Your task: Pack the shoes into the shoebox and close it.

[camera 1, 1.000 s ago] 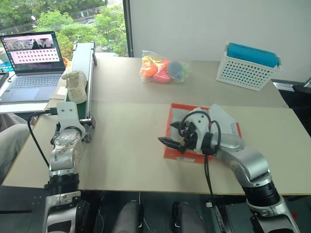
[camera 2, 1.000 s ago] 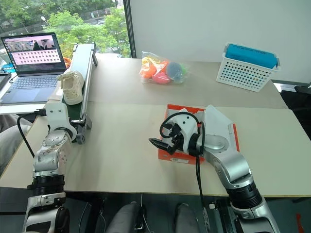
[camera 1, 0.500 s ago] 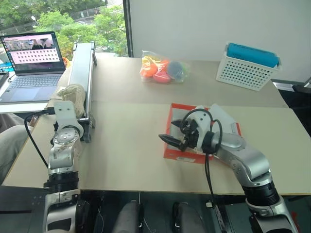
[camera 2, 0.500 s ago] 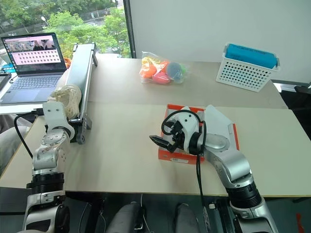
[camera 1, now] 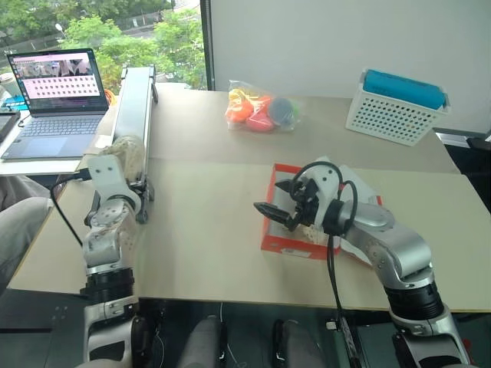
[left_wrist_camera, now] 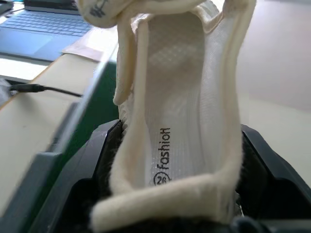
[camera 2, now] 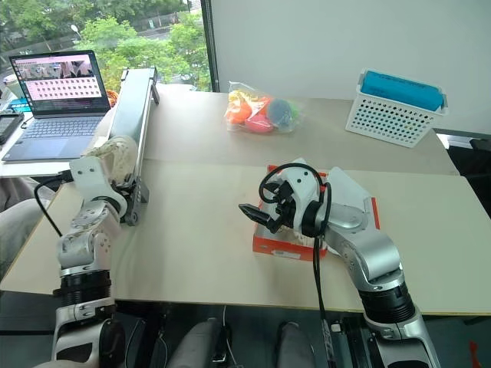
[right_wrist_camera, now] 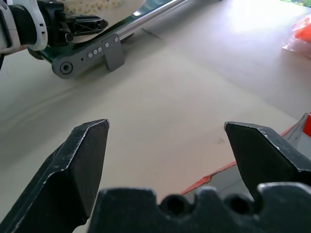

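Observation:
A cream speckled patch (camera 1: 314,234) shows under the robot's right gripper, so the robot should expect the other shoe to be inside the red-orange shoebox (camera 1: 288,244) already.
One cream shoe (left_wrist_camera: 180,102) sits between the black fingers (left_wrist_camera: 104,150) of my left gripper (camera 1: 126,158), which is still open around it at the near end of the conveyor, insole facing the wrist camera. The same shoe (camera 1: 129,150) appears in the head view at the table's left. The red-orange shoebox (camera 1: 285,247) lies open at the table's middle right, white inside. My right gripper (camera 1: 272,198) hangs over the box's left edge, pointing left, open and empty; in its wrist view the right gripper (right_wrist_camera: 167,141) faces bare table.
A long green-belted conveyor (camera 1: 136,100) runs along the table's left side. A laptop (camera 1: 54,84) stands beyond it. A bag of orange and pink toys (camera 1: 259,111) and a white perforated basket (camera 1: 395,107) sit at the back.
The shoe came down the conveyor toward my left gripper, which is still open around it and has shifted slightly right. The right gripper stays open over the box.

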`<state>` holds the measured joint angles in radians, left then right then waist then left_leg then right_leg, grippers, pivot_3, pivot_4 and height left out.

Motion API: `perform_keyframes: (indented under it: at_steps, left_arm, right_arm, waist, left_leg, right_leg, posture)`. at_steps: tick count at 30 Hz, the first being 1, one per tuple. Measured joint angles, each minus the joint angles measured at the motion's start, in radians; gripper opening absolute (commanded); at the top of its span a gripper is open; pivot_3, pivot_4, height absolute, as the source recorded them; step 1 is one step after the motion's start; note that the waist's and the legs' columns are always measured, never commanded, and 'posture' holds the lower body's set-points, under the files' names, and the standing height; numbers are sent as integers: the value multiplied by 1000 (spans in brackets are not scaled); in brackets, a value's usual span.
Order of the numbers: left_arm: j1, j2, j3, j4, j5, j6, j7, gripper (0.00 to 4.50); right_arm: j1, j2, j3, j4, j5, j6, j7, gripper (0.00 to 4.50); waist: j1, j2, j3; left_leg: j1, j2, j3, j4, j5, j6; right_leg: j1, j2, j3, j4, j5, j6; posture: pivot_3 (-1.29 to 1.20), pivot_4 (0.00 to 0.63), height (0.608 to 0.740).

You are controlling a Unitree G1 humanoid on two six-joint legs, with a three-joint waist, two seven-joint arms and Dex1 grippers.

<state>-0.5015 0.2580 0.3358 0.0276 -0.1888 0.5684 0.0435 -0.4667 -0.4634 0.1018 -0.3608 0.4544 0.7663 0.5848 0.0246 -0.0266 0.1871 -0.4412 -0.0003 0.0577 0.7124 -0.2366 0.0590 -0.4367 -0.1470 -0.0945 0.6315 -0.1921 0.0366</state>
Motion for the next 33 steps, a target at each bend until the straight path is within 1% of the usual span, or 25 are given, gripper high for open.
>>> perform_keyframes:
  at_steps: [3, 5, 7, 9, 11, 13, 16, 20, 23, 28, 33]
  left_arm:
    - [-7, -6, -50, -66, -4, -46, -40, 3019]
    - [-18, -4, -77, -100, -11, -43, -69, 3019]
    - [-24, 15, -121, -139, -40, 4, -135, 3019]
    - [-25, 42, -157, -165, -92, 90, -213, 3019]
    - [-34, 81, -191, -171, -157, 217, -299, 3019]
    - [-42, 130, -217, -169, -211, 316, -380, 3019]
    - [-95, 153, -223, -152, -253, 378, -446, 3019]
    - [-180, 175, -234, -126, -267, 391, -492, 3019]
    - [-195, 144, -248, -123, -287, 404, -507, 3019]
    - [-199, 107, -287, -142, -330, 459, -525, 3019]
    - [-210, 110, -307, -173, -328, 466, -524, 3019]
  right_arm:
    - [-18, 1, -1, 5, -1, 1, -7, 4500]
    - [-34, 1, -1, 11, -14, 0, -21, 4500]
    - [-62, -19, 19, 32, -84, -28, -47, 4500]
    - [-101, -74, 63, 57, -192, -83, -73, 4500]
    - [-158, -181, 162, 84, -378, -214, -78, 4500]
    - [-198, -286, 255, 110, -572, -389, -71, 4500]
    - [-220, -356, 354, 169, -799, -632, -88, 4500]
    - [-227, -362, 425, 225, -1014, -893, -167, 4500]
    - [-228, -322, 430, 265, -1093, -986, -219, 4500]
    - [-282, -244, 413, 335, -1171, -1004, -269, 4500]
    - [-311, -198, 390, 412, -1218, -1010, -296, 4500]
  waist:
    - [-6, 0, 0]
    - [-10, 0, 0]
    - [-11, 0, 0]
    - [-12, 0, 0]
    - [-15, 0, 0]
    - [-19, 0, 0]
    - [-23, 0, 1]
    - [-25, -1, 1]
    - [-24, -1, 1]
    - [-26, -1, 1]
    - [-26, -1, 1]
  left_leg:
    - [0, 0, 0, 0, 1, -2]
    - [0, 0, 0, 0, 1, -2]
    - [0, 0, 0, 0, 1, -1]
    - [0, 0, 0, 0, 1, -1]
    - [0, -1, 1, -1, 1, -2]
    - [0, -1, 1, -1, 2, -3]
    - [0, -1, 2, -1, 3, -4]
    - [0, 0, 1, -1, 3, -5]
    - [0, 0, 1, -1, 4, -6]
    - [0, 0, 1, 0, 4, -6]
    - [0, 0, 1, 0, 4, -6]
  right_leg:
    - [0, 0, 0, 0, 0, 0]
    - [0, 0, 0, 0, 0, 0]
    - [-1, 0, 0, 1, 0, 0]
    - [-1, 0, 0, 2, 0, 0]
    - [-3, 0, 1, 3, -1, 1]
    - [-3, 1, 2, 2, -1, 1]
    - [-3, 1, 2, 1, -1, 2]
    - [-2, 1, 2, 2, -1, 2]
    - [-2, 1, 2, 1, -1, 1]
    - [-2, 1, 2, 2, -1, 1]
    - [-2, 1, 2, 1, -1, 1]
  posture:
    - [0, 150, 708]
    - [0, 150, 708]
    - [0, 150, 708]
    - [0, 150, 708]
    - [0, 150, 708]
    - [0, 150, 708]
    - [0, 150, 708]
    - [0, 150, 708]
    - [0, 150, 708]
    - [0, 150, 708]
    - [0, 150, 708]
